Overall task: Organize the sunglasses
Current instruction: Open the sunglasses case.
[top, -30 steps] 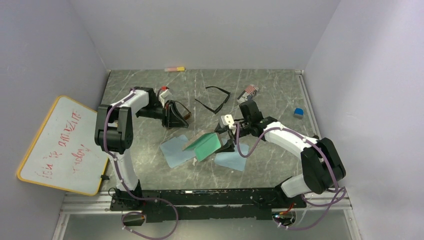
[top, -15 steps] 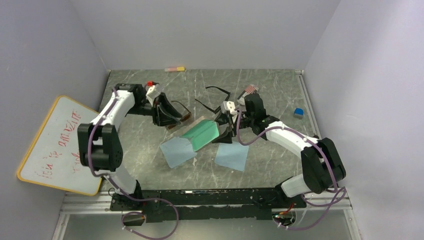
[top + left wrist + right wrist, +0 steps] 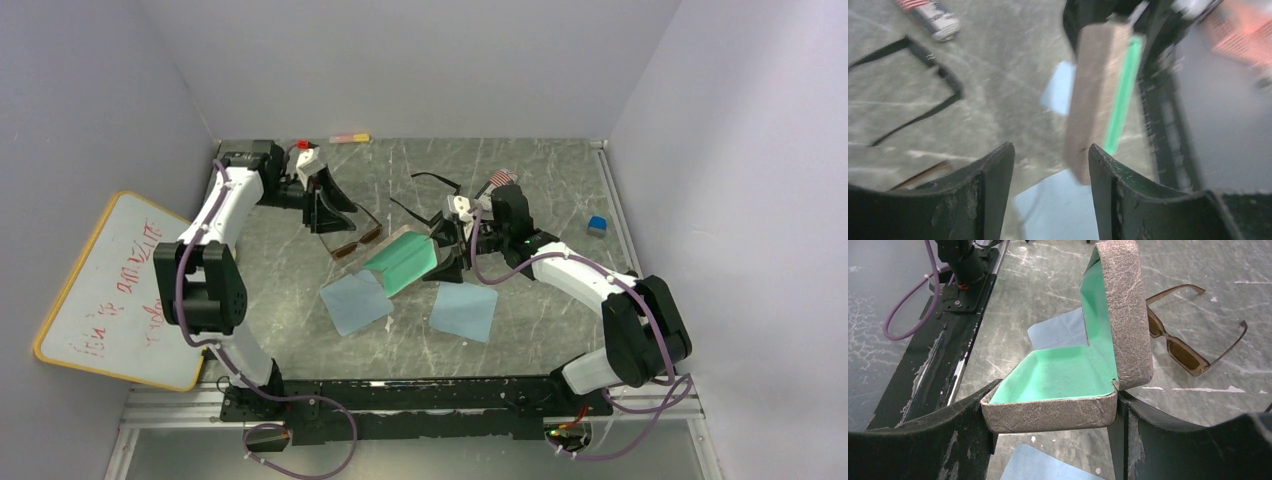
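Observation:
The open case (image 3: 407, 262) fills my right gripper and the black sunglasses lie unfolded behind it, so next I grab the case by its lid (image 3: 1126, 310) with my left gripper first.
The thin-framed amber sunglasses (image 3: 357, 238) (image 3: 1182, 342) lie unfolded on the table just left of the open case. My left gripper (image 3: 330, 215) (image 3: 1050, 150) hovers above and behind them, open, with nothing between its fingers. The black sunglasses (image 3: 430, 195) (image 3: 913, 82) lie unfolded further back. My right gripper (image 3: 447, 262) (image 3: 1058, 390) is shut on the end of a grey-brown case (image 3: 403, 264) (image 3: 1048, 412). The case's lid stands up and its green lining is bare.
Two light-blue cloths (image 3: 355, 300) (image 3: 465, 311) lie in front of the case. A second, flag-printed case (image 3: 497, 180) (image 3: 930, 15) rests at the back. A small blue block (image 3: 597, 225) sits at the right, and a whiteboard (image 3: 120, 290) leans at the left.
My left gripper has opened, let go of the amber sunglasses and drawn back to the left. My right gripper has carried the open case a little further back.

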Robot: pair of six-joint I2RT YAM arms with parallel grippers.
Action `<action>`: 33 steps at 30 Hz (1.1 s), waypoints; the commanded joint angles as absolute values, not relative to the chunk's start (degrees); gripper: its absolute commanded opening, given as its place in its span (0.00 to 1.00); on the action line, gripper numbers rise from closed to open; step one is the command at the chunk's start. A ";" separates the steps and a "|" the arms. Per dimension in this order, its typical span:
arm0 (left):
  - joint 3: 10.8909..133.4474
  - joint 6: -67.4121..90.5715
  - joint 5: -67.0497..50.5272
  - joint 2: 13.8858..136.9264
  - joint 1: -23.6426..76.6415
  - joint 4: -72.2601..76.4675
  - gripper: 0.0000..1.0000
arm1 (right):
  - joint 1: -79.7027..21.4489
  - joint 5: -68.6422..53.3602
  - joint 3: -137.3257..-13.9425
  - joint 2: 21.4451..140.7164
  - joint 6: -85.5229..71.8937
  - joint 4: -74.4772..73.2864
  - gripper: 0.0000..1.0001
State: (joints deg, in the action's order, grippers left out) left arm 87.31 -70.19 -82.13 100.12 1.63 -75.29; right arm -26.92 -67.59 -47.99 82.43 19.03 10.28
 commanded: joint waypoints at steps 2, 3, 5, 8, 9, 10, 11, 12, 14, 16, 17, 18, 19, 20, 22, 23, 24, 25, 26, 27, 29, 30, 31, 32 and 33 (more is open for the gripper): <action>71.25 -21.28 -56.26 83.51 4.83 -21.55 0.74 | -26.81 -68.47 -50.87 82.29 20.57 10.23 0.00; 67.08 -18.27 -52.87 79.53 5.42 -13.10 0.82 | -26.81 -68.51 -50.91 82.29 20.59 10.08 0.00; 63.87 -17.53 -52.68 75.43 5.78 -10.26 0.87 | -26.67 -68.47 -50.37 82.03 19.88 11.08 0.00; 59.23 -15.85 -51.94 71.84 6.53 -3.09 0.96 | -26.46 -68.94 -49.65 81.98 18.58 12.85 0.00; 57.31 -15.36 -52.14 70.35 6.88 -0.88 0.96 | -26.38 -69.13 -49.58 82.07 18.19 13.25 0.00; 54.89 -15.52 -52.84 68.92 7.39 1.33 0.96 | -26.36 -69.33 -49.49 82.13 17.86 13.53 0.00; 54.04 -16.56 -53.22 67.66 8.17 1.90 0.96 | -26.29 -69.55 -49.48 82.28 17.51 13.80 0.00; 52.79 -17.69 -53.80 66.22 8.98 1.85 0.96 | -26.20 -69.83 -49.44 82.39 17.11 14.21 0.00; 51.59 -20.62 -54.88 64.97 10.68 0.84 0.96 | -26.03 -71.33 -49.32 82.61 16.23 14.97 0.00; 50.55 -23.25 -55.38 63.95 12.52 0.11 0.97 | -25.78 -72.99 -49.18 82.69 15.59 15.37 0.00; 50.01 -24.43 -55.53 63.72 13.34 0.09 0.96 | -25.76 -73.98 -49.21 82.64 15.56 15.24 0.00; 49.46 -25.48 -55.40 63.49 14.03 0.09 0.96 | -25.68 -74.71 -49.22 82.66 15.56 15.09 0.00; 48.95 -26.24 -55.21 63.46 14.81 0.09 0.96 | -25.69 -75.17 -49.28 82.69 15.40 15.04 0.00; 48.60 -26.78 -54.72 63.51 15.54 0.09 0.96 | -25.59 -75.80 -49.49 82.79 15.47 14.68 0.00; 48.35 -27.76 -53.65 63.92 16.76 -0.99 0.96 | -25.64 -77.23 -50.16 83.01 16.81 12.55 0.00; 48.27 -28.37 -53.08 64.16 17.27 -1.47 0.95 | -25.62 -78.02 -50.65 83.17 17.98 10.98 0.00; 48.18 -28.94 -52.87 64.38 17.75 -1.74 0.94 | -25.63 -79.02 -51.11 83.37 18.96 9.28 0.00; 48.09 -29.41 -52.90 64.76 18.26 -2.09 0.94 | -25.58 -79.55 -51.49 83.59 19.66 8.13 0.00; 48.14 -30.03 -53.11 65.14 18.68 -2.48 0.93 | -25.60 -79.80 -51.77 83.80 20.07 7.41 0.00; 48.33 -30.89 -53.50 65.56 19.12 -3.77 0.92 | -25.58 -79.80 -51.92 83.89 20.34 6.84 0.00; 48.72 -32.30 -53.60 66.49 20.06 -5.10 0.90 | -25.58 -79.74 -51.95 84.10 20.67 6.57 0.00; 48.77 -32.75 -53.28 67.01 20.47 -5.48 0.88 | -25.55 -79.72 -51.90 84.11 21.07 6.36 0.00; 48.93 -33.23 -53.21 67.63 20.82 -5.95 0.87 | -25.62 -79.67 -51.82 84.11 20.95 6.55 0.00; 48.95 -33.67 -53.18 68.05 21.16 -6.35 0.86 | -25.61 -79.48 -51.66 84.11 20.43 7.30 0.00; 49.02 -33.89 -53.15 68.56 21.44 -6.63 0.85 | -25.58 -79.00 -51.41 83.99 19.44 8.49 0.00</action>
